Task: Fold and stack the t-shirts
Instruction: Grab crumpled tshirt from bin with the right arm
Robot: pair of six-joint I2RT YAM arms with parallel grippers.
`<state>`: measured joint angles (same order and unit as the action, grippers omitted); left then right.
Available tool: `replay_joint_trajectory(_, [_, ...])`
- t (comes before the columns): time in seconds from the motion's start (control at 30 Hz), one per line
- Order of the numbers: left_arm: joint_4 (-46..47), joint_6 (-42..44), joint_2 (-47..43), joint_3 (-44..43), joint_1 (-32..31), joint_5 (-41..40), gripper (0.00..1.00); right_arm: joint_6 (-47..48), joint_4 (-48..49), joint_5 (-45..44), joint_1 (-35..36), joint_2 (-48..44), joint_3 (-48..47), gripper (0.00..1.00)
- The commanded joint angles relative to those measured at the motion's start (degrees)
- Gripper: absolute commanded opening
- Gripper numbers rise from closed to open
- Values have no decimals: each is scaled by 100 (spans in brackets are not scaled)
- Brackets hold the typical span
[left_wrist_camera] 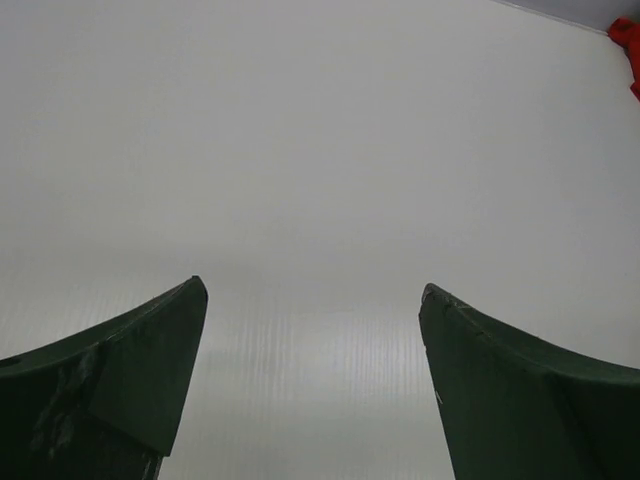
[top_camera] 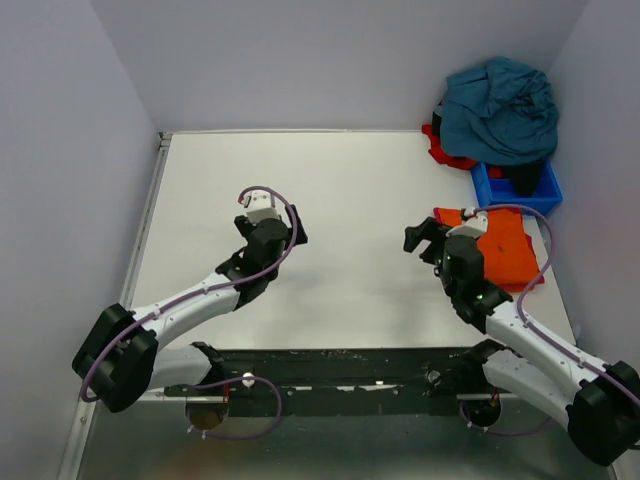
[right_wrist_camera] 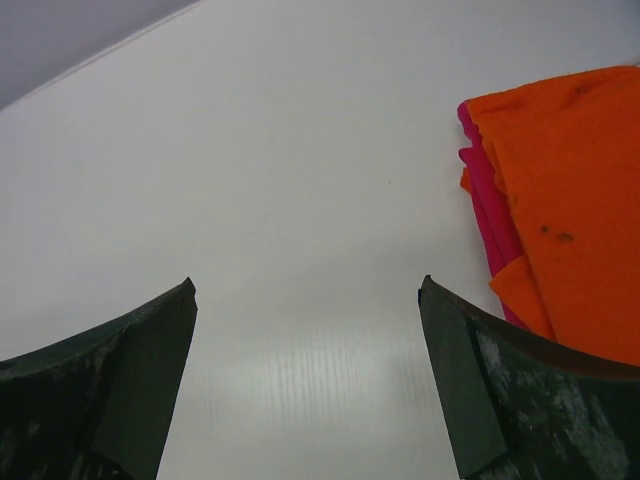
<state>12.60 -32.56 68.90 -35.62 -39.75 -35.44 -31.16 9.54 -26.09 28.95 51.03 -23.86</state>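
Note:
The teal-blue t-shirt is on top of the red one (top_camera: 448, 152). My open right gripper should keep going toward its folds (top_camera: 490, 120) until the fingers close there.
A folded orange t-shirt (top_camera: 505, 247) lies at the right of the table on top of a pink one; both show in the right wrist view, orange (right_wrist_camera: 570, 200) over pink (right_wrist_camera: 484, 215). A crumpled dark teal-blue t-shirt (top_camera: 500, 110) is heaped at the far right corner over a red one (top_camera: 446, 152). My right gripper (top_camera: 422, 240) is open and empty, just left of the orange stack. My left gripper (top_camera: 290, 225) is open and empty over bare table at mid-left; its view shows only a bit of red cloth (left_wrist_camera: 628, 45) at the far right.
A small blue plastic bin (top_camera: 520, 187) with something dark inside stands at the far right, partly under the teal heap. White walls close in the table on the left, back and right. A dark rail (top_camera: 340, 380) runs along the near edge.

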Motion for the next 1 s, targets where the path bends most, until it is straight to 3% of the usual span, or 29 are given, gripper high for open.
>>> replay_joint_trajectory(0.0, [58, 30, 53, -121, 2, 72, 99, 145, 557, 305, 41, -198, 215, 100])
replay_joint_trajectory(0.17, [41, 65, 71, -147, 2, 178, 99, 163, 637, 552, 41, -268, 259, 100])
replay_joint_trajectory(0.4, [119, 162, 35, -86, 2, 204, 99, 277, 585, 201, 14, 90, 84, 100])
replay_joint_trajectory(0.53, [155, 197, 18, -68, 2, 231, 99, 110, -205, 340, -362, 732, -934, 99])
replay_joint_trajectory(0.67, [304, 135, 9, 2, 2, 362, 99, -110, -584, 903, -1118, 1198, -1691, 98])
replay_joint_trajectory(0.97, [365, 118, 62, 37, -7, 529, 99, -540, -1534, 1245, -2559, 2981, -4230, 98])
